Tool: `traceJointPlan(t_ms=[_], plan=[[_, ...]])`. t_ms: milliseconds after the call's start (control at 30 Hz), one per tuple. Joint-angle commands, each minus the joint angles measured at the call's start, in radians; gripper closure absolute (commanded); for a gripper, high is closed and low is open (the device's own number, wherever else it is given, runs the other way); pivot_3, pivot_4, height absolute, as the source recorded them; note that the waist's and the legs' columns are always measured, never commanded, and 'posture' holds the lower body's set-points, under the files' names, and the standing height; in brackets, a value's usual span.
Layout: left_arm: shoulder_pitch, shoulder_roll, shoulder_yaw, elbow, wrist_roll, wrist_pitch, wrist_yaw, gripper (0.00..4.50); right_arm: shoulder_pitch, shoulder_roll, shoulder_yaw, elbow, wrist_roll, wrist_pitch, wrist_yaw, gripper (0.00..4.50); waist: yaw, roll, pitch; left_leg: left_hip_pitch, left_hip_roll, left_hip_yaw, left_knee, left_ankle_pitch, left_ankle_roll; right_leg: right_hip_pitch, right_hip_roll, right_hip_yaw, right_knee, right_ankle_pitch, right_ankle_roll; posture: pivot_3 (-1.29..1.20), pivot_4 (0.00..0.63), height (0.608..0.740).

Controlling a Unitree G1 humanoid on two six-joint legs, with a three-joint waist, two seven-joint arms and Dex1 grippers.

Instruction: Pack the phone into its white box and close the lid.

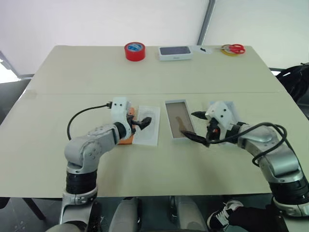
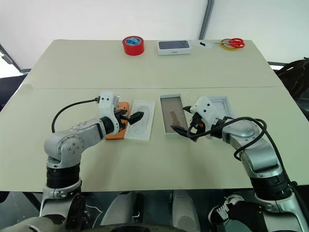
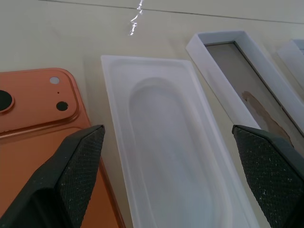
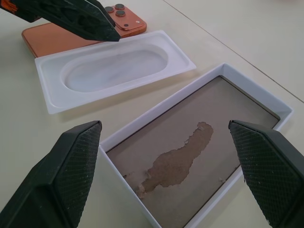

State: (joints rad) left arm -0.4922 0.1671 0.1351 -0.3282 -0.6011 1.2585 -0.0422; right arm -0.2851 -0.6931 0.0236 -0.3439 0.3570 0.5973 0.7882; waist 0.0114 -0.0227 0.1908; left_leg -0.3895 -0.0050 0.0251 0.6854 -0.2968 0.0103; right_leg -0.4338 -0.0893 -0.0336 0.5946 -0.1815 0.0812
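Observation:
The white insert [image 1: 147, 135] will stay stiff and straight when I lift it by its edge, because a raised rim [image 3: 211, 118] goes around the moulded hollow.
The orange phone [image 3: 38, 123] lies back up on the table, its lenses at the far end, partly under my left hand. Beside it lies the moulded white insert [image 3: 166, 142], recess up. My left gripper [image 2: 129, 117] hovers open over the phone and insert, holding nothing. To the right sits the white box [image 4: 190, 147], its brownish floor scuffed and bare. My right gripper [image 2: 181, 120] hangs open at the box's near right side, empty. The lid [image 2: 224, 102] lies open side up further right, partly hidden behind my right hand.
At the table's far edge stand a red tape roll [image 1: 134, 51], a white box with a dark screen top [image 1: 175, 52], and red-handled scissors [image 1: 234, 48] on a yellow tape ring. A black bag [image 1: 300, 82] sits off the table's right edge.

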Motion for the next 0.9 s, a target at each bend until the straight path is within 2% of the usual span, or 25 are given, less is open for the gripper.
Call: traceJointPlan(t_ms=[33,300,500,600,833,900], plan=[[-0.035,-0.014,0.034,-0.001,-0.007,0.068,0.021,0.00,0.008,0.001,-0.021,-0.051,0.011,0.000,-0.011,0.02,0.000,0.000,0.000,0.000,0.000,0.000,0.000,0.000,0.000,0.000,0.000,0.000,0.000,0.000,0.000,0.00,0.150,0.736],[-0.128,-0.086,0.114,0.070,-0.019,0.271,0.017,0.00,-0.001,-0.059,0.007,-0.083,0.000,-0.024,0.061,0.02,0.002,0.000,0.000,0.000,0.000,0.000,0.000,0.000,0.000,0.000,0.000,0.000,0.000,-0.001,-0.002,0.00,0.150,0.736],[-0.187,-0.155,0.228,0.125,0.002,0.354,0.015,0.00,-0.005,-0.122,0.055,-0.117,-0.021,-0.044,0.128,0.02,0.000,-0.001,0.000,0.000,-0.001,0.000,0.000,0.000,0.000,0.000,0.000,0.000,0.000,-0.001,-0.001,0.00,0.150,0.736],[-0.199,-0.160,0.252,0.148,0.027,0.356,0.029,0.87,-0.018,-0.154,0.092,-0.113,-0.060,-0.064,0.154,0.00,0.000,-0.001,0.001,0.000,-0.001,0.000,0.000,0.000,0.000,0.000,0.000,0.000,0.000,-0.001,-0.001,0.00,0.150,0.736],[-0.206,-0.158,0.251,0.167,0.069,0.356,0.025,4.44,-0.078,-0.183,0.201,-0.053,-0.158,-0.107,0.216,0.00,0.002,-0.001,0.001,0.000,-0.001,0.000,0.000,0.001,-0.001,0.000,0.000,0.000,0.000,-0.001,-0.001,0.00,0.150,0.736],[-0.209,-0.157,0.257,0.171,0.078,0.356,0.023,4.44,-0.114,-0.173,0.230,-0.006,-0.185,-0.118,0.227,0.00,0.001,-0.001,0.001,0.000,-0.001,0.000,0.000,0.001,-0.002,0.000,0.000,0.000,0.000,-0.001,-0.002,0.00,0.150,0.736]])
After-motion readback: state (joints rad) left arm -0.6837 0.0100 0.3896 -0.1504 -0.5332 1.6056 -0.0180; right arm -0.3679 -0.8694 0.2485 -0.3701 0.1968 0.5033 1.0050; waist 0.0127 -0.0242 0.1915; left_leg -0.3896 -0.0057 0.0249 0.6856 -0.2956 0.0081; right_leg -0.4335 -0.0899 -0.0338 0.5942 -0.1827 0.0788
